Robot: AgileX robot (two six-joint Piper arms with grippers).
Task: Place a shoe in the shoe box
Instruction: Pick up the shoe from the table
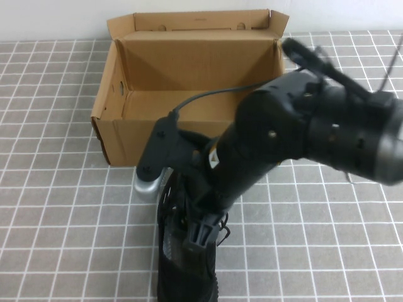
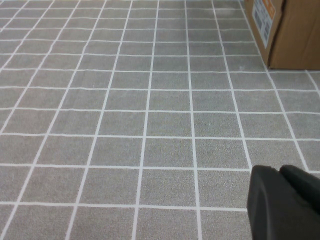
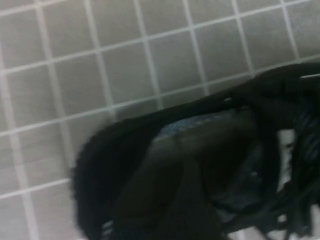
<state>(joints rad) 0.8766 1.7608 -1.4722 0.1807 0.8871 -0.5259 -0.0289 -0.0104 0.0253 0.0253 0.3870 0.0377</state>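
My right gripper should keep going down until its fingers reach the shoe's collar (image 1: pixel 210 249), then close and lift, because the black knit shoe's opening (image 1: pixel 177 253) faces up under them.
The black knit shoe (image 1: pixel 179 270) lies on the grey tiled table at the near centre, in front of the box. The brown cardboard shoe box (image 1: pixel 113 126) stands open at the back, its flap lid raised behind it, and nothing shows inside. My right gripper (image 1: pixel 203 234) reaches down onto the shoe at its collar. The right wrist view shows the shoe's opening and grey lining (image 3: pixel 200 135) very close. My left gripper (image 2: pixel 282 200) is out of the high view. It hovers over bare tiles, shut and empty, with a corner of the box (image 2: pixel 295 35) far off.
The right arm's bulky black body (image 1: pixel 302 132) crosses in front of the box's right front corner. The box's front wall (image 1: pixel 126 141) stands between the shoe and the box's inside. A white and orange label (image 2: pixel 262 17) is on the box's end.
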